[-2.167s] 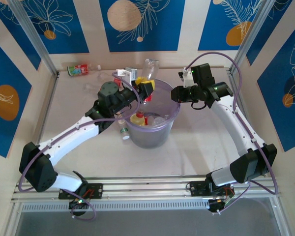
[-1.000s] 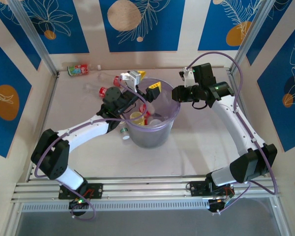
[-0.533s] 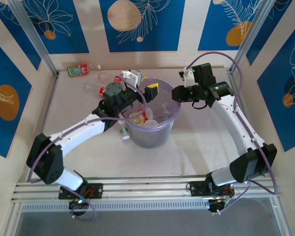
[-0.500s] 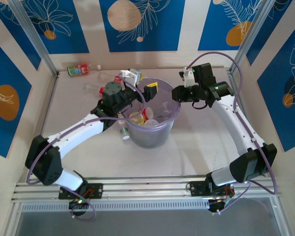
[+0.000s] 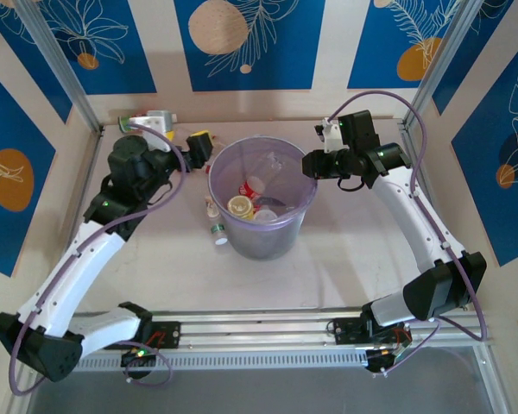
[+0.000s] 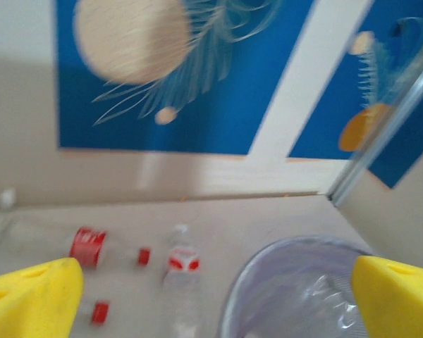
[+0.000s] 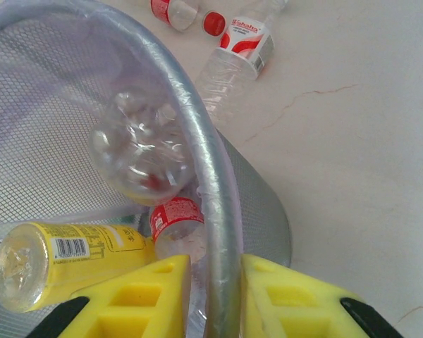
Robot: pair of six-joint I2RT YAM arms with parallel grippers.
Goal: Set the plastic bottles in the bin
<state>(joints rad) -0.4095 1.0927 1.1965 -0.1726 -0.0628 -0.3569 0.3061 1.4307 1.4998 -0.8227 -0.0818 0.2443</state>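
The small green-banded bottle (image 5: 216, 223) has open table (image 5: 195, 226) on its side away from the bin, so the robot's left gripper should keep going down until its fingers are around the bottle.
The pale-purple bin (image 5: 261, 243) stands mid-table. In it lie a crumpled clear plastic bottle (image 7: 141, 151), a red-labelled bottle (image 7: 173, 218) and a yellow bottle (image 7: 63, 257). My right gripper (image 7: 215, 289) is shut on the bin's rim (image 7: 201, 148), at its right side (image 5: 313, 164). My left gripper (image 5: 177, 131) hangs open and empty, left of the bin near the back wall. Ahead of it lie red-labelled bottles (image 6: 180, 271) (image 6: 90, 245) on the table. A small bottle with a green band (image 5: 217, 228) lies against the bin's left wall.
Outside the bin's far side lie two more bottles with red labels (image 7: 236, 60) (image 7: 180, 10). The patterned back wall (image 5: 242, 43) and a metal post (image 6: 381, 141) stand close behind. Bare table (image 5: 345, 259) spreads in front and to the right.
My left gripper has pulled away from the bin's rim, leftward and toward the back wall, with its jaws open. The right gripper has stayed shut on the rim.
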